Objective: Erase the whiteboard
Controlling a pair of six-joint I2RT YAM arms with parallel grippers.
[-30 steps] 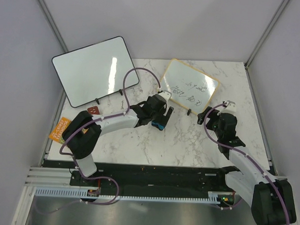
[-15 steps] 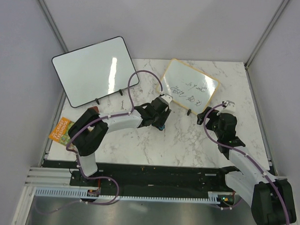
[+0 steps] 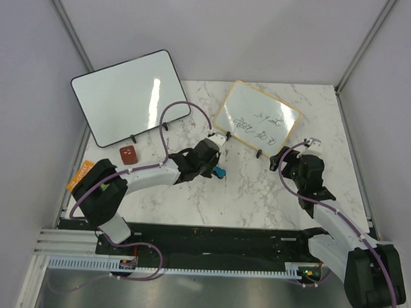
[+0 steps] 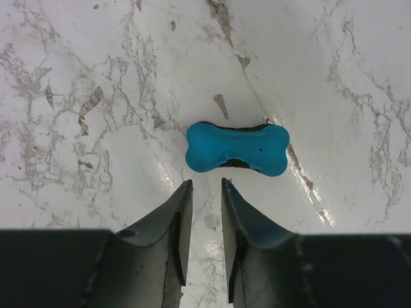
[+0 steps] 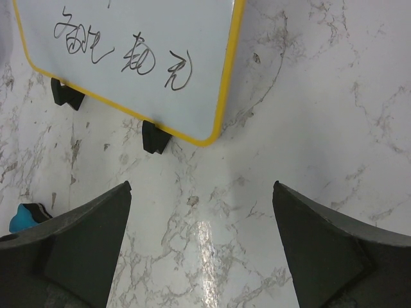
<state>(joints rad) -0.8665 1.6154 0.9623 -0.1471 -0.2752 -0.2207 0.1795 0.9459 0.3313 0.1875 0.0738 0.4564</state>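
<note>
The blue eraser's long side is toward the left gripper's almost closed fingers, so the robot should open them, turn the gripper and pinch across the eraser's narrow middle.
The whiteboard stands tilted on black feet at the back middle of the marble table, with dark handwriting on its lower part. A blue bone-shaped eraser with a black underside lies flat on the marble. My left gripper sits just short of it, jaws drawn close together with a narrow gap and nothing between them. It shows in the top view too, as the left gripper. My right gripper stands wide open and empty in front of the board's right foot, also seen from above.
A larger black-framed whiteboard leans at the back left. A small red-brown item lies near it, and an orange card sits at the table's left edge. Grey walls close in the table on three sides.
My left gripper has narrowed its jaws and drawn back a little to the left, off the eraser, which stays on the marble. The right arm has not moved.
</note>
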